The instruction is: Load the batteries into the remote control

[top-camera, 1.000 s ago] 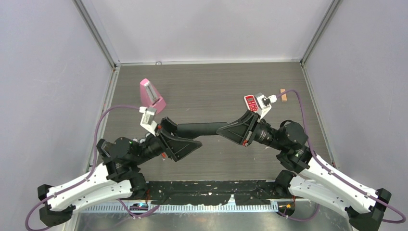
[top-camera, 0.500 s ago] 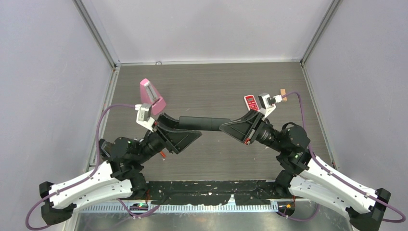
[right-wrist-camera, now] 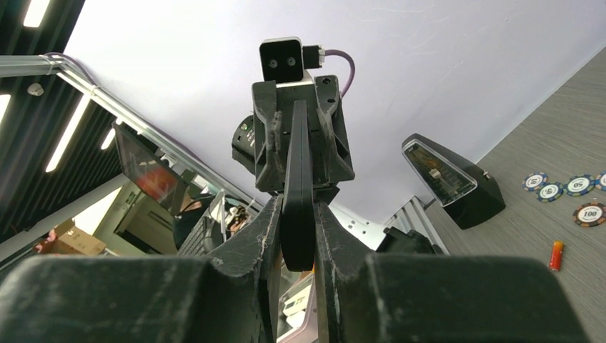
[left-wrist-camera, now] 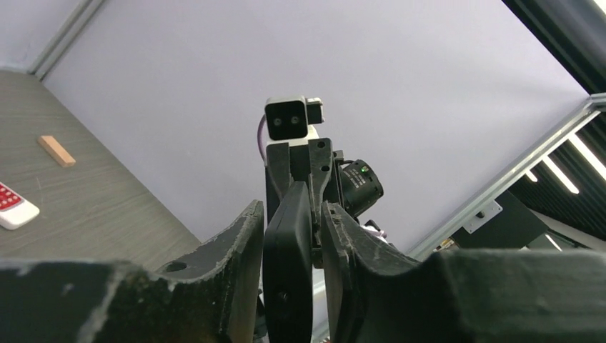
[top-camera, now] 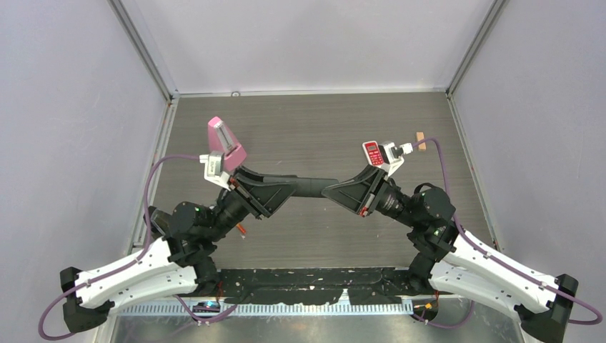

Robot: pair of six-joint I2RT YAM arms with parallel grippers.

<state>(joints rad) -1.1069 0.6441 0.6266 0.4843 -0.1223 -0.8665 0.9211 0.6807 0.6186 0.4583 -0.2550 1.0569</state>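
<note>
I hold just the tip of the black remote with my right gripper, so next I open and reach farther along the remote before removing the battery cover.
A long black remote hangs above the table, held between both arms. My left gripper is shut on its left end, and the remote stands edge-on between the fingers in the left wrist view. My right gripper is shut on its right end, seen edge-on in the right wrist view. One orange-red battery lies on the table; it also shows in the top view by the left arm. Other batteries are hidden.
A pink metronome stands at the back left. A small red-and-white remote and a tan wooden block lie at the back right. Several round chips lie near the battery.
My left gripper has moved back toward the metronome, its fingers closing around the remote's left end. The right gripper has shifted only slightly.
</note>
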